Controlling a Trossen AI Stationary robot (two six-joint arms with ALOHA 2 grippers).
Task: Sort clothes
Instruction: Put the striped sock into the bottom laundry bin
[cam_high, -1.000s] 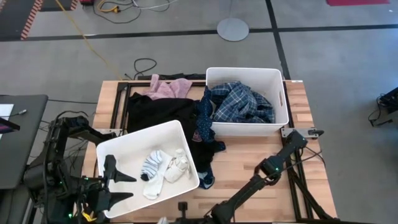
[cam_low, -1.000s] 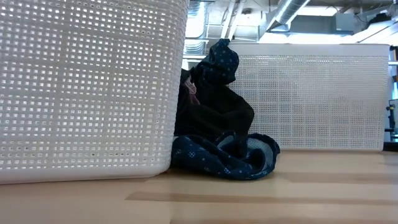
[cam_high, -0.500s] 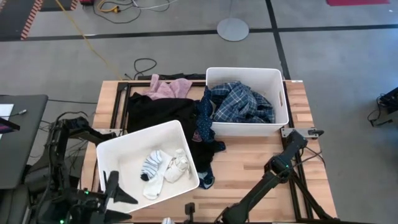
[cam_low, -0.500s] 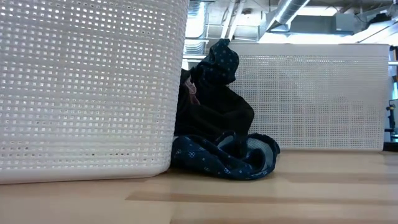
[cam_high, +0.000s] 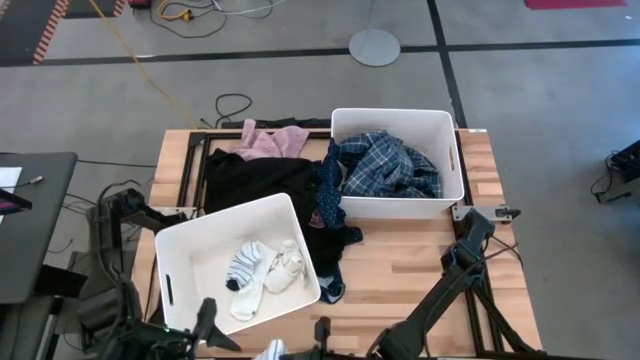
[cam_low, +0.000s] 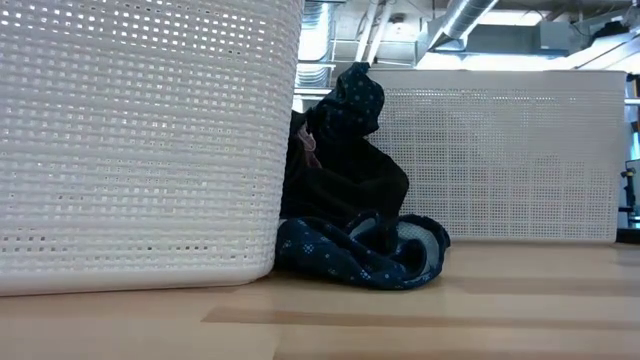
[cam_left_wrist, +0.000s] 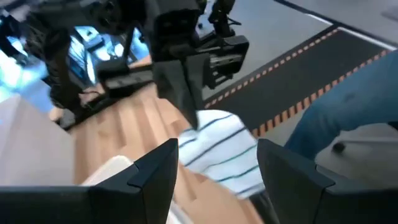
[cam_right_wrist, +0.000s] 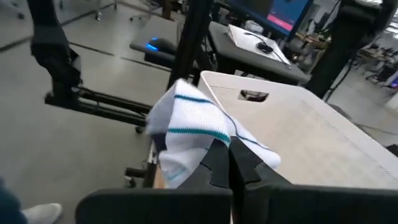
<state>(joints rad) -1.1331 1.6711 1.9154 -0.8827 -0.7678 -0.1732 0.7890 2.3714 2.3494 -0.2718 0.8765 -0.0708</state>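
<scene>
I should keep moving my left gripper's open fingers in until they are on both sides of the sock's loose end, because the sock hangs free from my right gripper and faces those fingers.
A white sock with teal stripes hangs from my shut right gripper at the table's near edge, just in front of the near white bin. My left gripper is open, level with the sock and to its left; the sock shows beyond its fingers, apart from them. Other socks lie in the near bin. A plaid shirt fills the far bin. A black garment, a pink one and a dark blue patterned piece lie on the table. My right gripper pinches the sock's upper edge between its two shut fingers; in its own wrist view the cloth bunches around the fingertips. The sock hangs slack below and beside the fingers, lifted clear of the table.
The two bins take up most of the table; bare wood lies at the near right. The blue patterned piece trails from the far bin's left wall down to the table. A dark side table stands left of the table.
My right gripper has risen with the striped sock, which stays hanging from it at the near edge. My left gripper has moved from over the near bin's left end toward the table's near edge and right, toward the sock, staying open.
</scene>
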